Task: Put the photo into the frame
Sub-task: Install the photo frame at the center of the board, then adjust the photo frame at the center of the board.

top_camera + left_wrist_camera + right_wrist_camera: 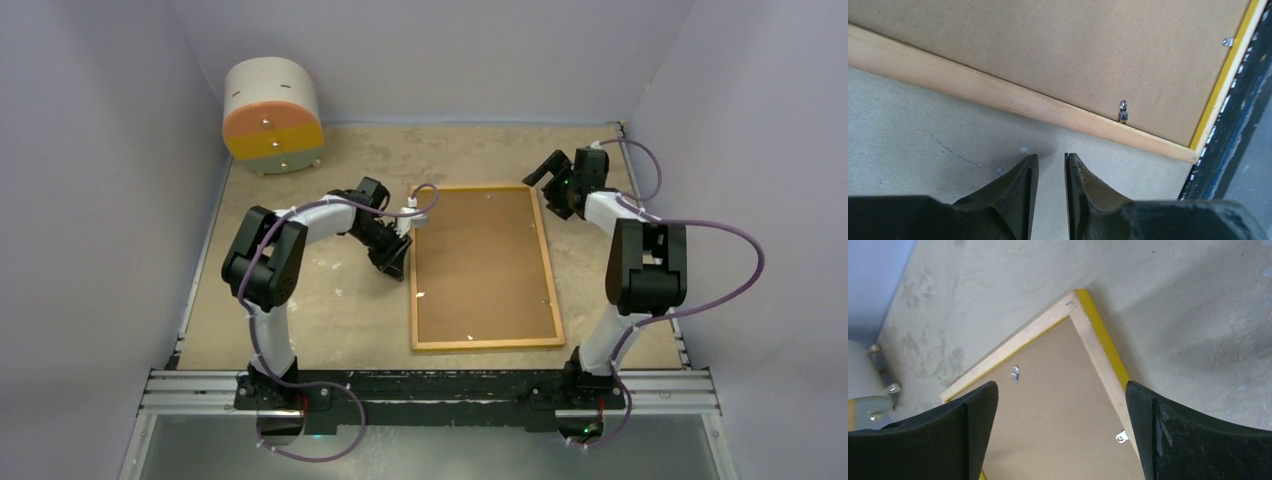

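Note:
The frame lies lengthwise (484, 266) toward the black rail; I should turn it crosswise and brace its rim with my left gripper before closing the metal tab that is still open.
The frame (413, 290) lies face down in the middle of the table, wood-coloured back rim up and a yellow edge showing. A plain brown backing board (480, 265) fills it, with small metal tabs (1123, 111) along its rim. The photo is not in view. My left gripper (398, 262) sits low on the table just outside the frame's left rim (998, 92), its jaws a narrow gap apart and empty (1050, 157). My right gripper (548, 190) hovers wide open and empty above the frame's far right corner (1100, 355).
A round white cabinet with orange and yellow drawer fronts (272, 115) stands at the back left. Pale purple walls enclose the table on three sides. A black rail (430, 385) runs along the near edge.

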### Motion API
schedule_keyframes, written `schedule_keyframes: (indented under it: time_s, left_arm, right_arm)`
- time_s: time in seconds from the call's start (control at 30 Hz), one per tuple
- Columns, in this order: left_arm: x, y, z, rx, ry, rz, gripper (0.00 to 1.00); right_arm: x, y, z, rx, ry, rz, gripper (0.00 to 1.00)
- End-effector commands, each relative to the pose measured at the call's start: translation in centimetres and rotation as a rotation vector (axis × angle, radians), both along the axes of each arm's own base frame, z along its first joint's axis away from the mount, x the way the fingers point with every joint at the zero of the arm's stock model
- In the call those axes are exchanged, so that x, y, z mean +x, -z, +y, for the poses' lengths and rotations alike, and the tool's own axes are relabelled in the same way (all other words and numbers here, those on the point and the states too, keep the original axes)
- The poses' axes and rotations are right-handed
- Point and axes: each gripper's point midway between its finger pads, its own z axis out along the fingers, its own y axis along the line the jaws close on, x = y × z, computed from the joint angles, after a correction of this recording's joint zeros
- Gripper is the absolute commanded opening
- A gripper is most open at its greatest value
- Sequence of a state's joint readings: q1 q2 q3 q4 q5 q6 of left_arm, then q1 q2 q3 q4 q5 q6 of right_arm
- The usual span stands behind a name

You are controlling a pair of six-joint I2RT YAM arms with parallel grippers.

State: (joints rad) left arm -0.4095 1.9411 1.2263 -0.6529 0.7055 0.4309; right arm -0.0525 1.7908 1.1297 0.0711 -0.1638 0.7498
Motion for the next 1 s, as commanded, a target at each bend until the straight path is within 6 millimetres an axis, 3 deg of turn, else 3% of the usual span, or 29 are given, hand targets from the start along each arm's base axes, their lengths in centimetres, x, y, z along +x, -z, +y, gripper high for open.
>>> schedule_keyframes:
  time_s: [0.0, 0.13, 0.27, 0.33, 0.4, 0.5, 0.6, 0.67, 0.73, 0.8, 0.83, 0.97]
  left_arm:
    - [0.0, 1.2, 0.8, 0.082, 0.048, -0.089, 0.29]
    - [-1.1, 2.0, 0.2, 0.096, 0.075, -0.079, 0.28]
    - [-2.1, 1.9, -1.2, 0.078, 0.111, -0.075, 0.28]
    - [-2.4, 1.5, -2.1, 0.056, 0.132, -0.069, 0.28]
    - [-2.9, 1.1, -3.0, 0.035, 0.153, -0.059, 0.29]
    - [-3.7, 0.2, -4.3, -0.003, 0.190, -0.040, 0.31]
    - [-5.0, -1.4, -5.0, -0.052, 0.258, -0.004, 0.42]
    - [-5.6, -2.9, -4.9, -0.080, 0.299, 0.002, 0.56]
    - [-6.0, -4.3, -4.5, -0.090, 0.331, -0.020, 0.61]
    - [-6.4, -5.4, -3.8, -0.095, 0.343, -0.039, 0.65]
    - [-6.7, -6.0, -3.5, -0.098, 0.347, -0.043, 0.72]
    - [-6.8, -8.3, -1.7, -0.112, 0.350, -0.050, 0.76]
  right_arm:
    - [0.9, 1.9, -0.3, -0.047, -0.002, 0.025, 0.99]
    - [2.3, 2.6, 3.3, 0.040, -0.117, 0.022, 0.99]
    - [3.6, 2.2, 11.1, 0.099, -0.318, 0.008, 0.99]
    - [4.1, 1.4, 15.6, 0.138, -0.424, -0.013, 0.99]
    - [4.2, 0.3, 21.5, 0.171, -0.555, -0.038, 0.99]
    - [3.2, -0.3, 29.5, 0.220, -0.754, -0.041, 0.99]
    - [2.1, -2.0, 34.7, 0.258, -0.908, -0.080, 0.99]
    - [1.9, -3.0, 35.6, 0.264, -0.961, -0.109, 0.99]
    - [2.1, -3.4, 34.6, 0.203, -0.961, -0.122, 0.99]
    - [3.0, -4.1, 32.6, 0.137, -0.910, -0.149, 0.99]
    - [3.5, -4.8, 31.4, 0.121, -0.878, -0.164, 0.99]
    - [5.0, -7.7, 26.0, 0.101, -0.730, -0.216, 0.99]
